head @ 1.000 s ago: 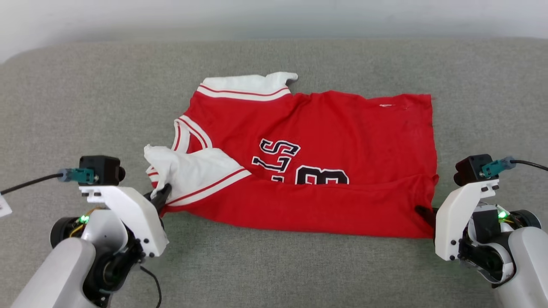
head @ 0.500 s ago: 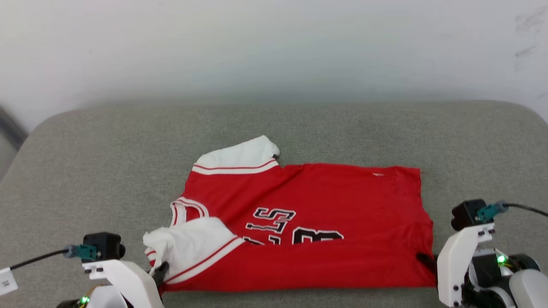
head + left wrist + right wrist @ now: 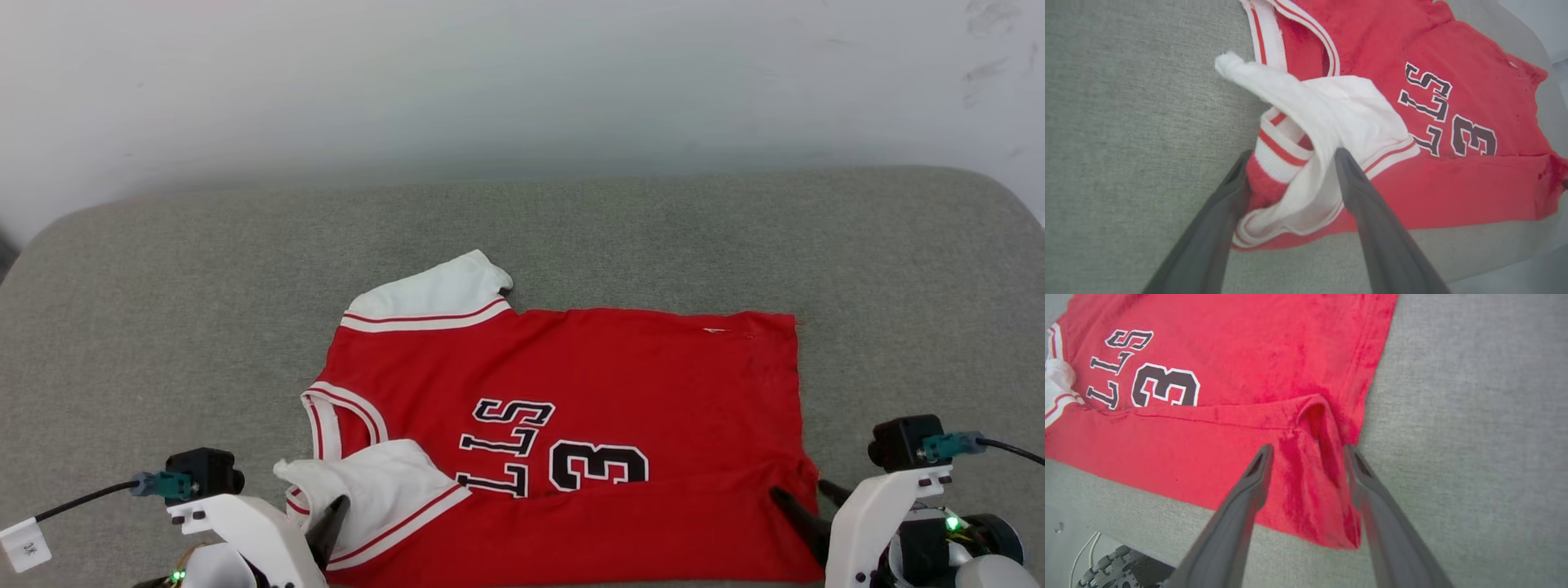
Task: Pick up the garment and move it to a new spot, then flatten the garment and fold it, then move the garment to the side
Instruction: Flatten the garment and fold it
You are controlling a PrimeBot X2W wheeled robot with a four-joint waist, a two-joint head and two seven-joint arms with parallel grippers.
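I expect the garment's red far side (image 3: 627,353) to cover the black lettering (image 3: 598,465) when I fold the far white sleeve over, because the lettering lies close to the garment's near fold.
The garment (image 3: 571,384), a red shirt with white sleeves and black lettering, lies spread on the grey cushion, its near edge folded up over the print. My left gripper (image 3: 326,523) is open at the near-left corner. In the left wrist view its fingers (image 3: 1293,155) straddle the crumpled white sleeve (image 3: 1331,114) without pinching it. My right gripper (image 3: 800,492) is open at the near-right corner. In the right wrist view its fingers (image 3: 1309,449) stand on either side of a raised red fold of the hem (image 3: 1318,428).
The grey cushion (image 3: 163,327) extends well to the left, right and back of the shirt, up to a pale wall (image 3: 522,82). Its near edge runs just below the shirt (image 3: 1494,253). Beyond that edge, a dark wheel and cables (image 3: 1106,567) show low down.
Both grippers have opened and let go of the shirt's near corners. The folded near edge has slipped back, uncovering more of the lettering. The head camera has tilted up.
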